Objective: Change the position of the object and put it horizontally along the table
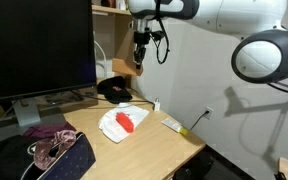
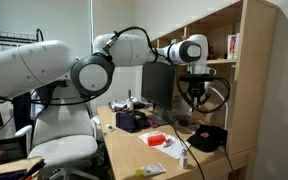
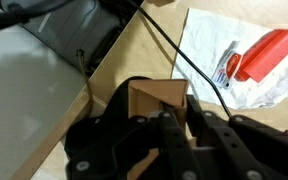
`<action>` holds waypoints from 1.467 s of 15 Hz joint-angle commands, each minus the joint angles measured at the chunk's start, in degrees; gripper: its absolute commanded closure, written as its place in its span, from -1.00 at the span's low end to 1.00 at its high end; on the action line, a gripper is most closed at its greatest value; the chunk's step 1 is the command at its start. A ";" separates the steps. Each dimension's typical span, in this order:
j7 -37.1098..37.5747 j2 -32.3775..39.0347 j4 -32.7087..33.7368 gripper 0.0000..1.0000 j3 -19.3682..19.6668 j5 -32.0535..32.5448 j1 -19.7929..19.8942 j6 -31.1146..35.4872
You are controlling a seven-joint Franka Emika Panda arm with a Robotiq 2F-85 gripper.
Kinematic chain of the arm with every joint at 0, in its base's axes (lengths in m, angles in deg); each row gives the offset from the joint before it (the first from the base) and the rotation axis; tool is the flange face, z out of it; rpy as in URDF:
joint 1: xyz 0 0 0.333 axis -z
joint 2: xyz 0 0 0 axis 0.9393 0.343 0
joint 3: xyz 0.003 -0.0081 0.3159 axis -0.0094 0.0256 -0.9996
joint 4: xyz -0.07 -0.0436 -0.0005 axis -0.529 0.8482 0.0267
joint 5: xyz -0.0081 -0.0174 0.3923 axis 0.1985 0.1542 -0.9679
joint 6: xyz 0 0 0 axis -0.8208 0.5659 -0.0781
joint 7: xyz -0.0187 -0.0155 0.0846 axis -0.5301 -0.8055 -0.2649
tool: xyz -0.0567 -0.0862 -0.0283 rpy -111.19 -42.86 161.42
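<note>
My gripper should turn the cardboard box (image 1: 126, 68) straight, because it hangs crooked to the table's edges above the black object, and move toward the space beside that object.
A tan cardboard box (image 3: 156, 98) sits between my gripper's (image 3: 182, 122) black fingers in the wrist view. The fingers are close together, with tan cardboard showing in the narrow gap, so the gripper looks shut on the box. In an exterior view the box (image 1: 124, 67) is sideways beside the gripper (image 1: 139, 58), above a black object (image 1: 114, 90) at the back of the light tan table (image 1: 154, 140). In an exterior view the gripper (image 2: 194, 97) hangs above the table's far end, and the box is hard to make out.
A red object (image 1: 127, 121) lies on a white paper towel (image 1: 112, 125) mid-table; it also shows in the wrist view (image 3: 269, 52). A monitor (image 1: 34, 45) stands behind. Clothes (image 1: 49, 150) cover the near end. A wooden shelf (image 2: 246, 70) stands beside the gripper.
</note>
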 commanded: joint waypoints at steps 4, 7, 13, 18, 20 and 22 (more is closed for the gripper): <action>-8.26 -0.70 -1.26 0.79 -0.46 1.50 -0.83 -0.40; -15.23 -0.80 -3.00 0.78 -0.66 0.79 -2.30 -0.06; -29.33 0.46 -5.37 0.79 0.34 2.04 -5.25 -1.94; -39.93 1.66 -2.60 0.78 2.81 7.82 -6.66 -5.20; -42.66 3.91 2.27 0.79 3.59 9.72 -7.88 -5.26; -44.68 3.49 3.22 0.78 3.22 9.58 -9.05 -4.94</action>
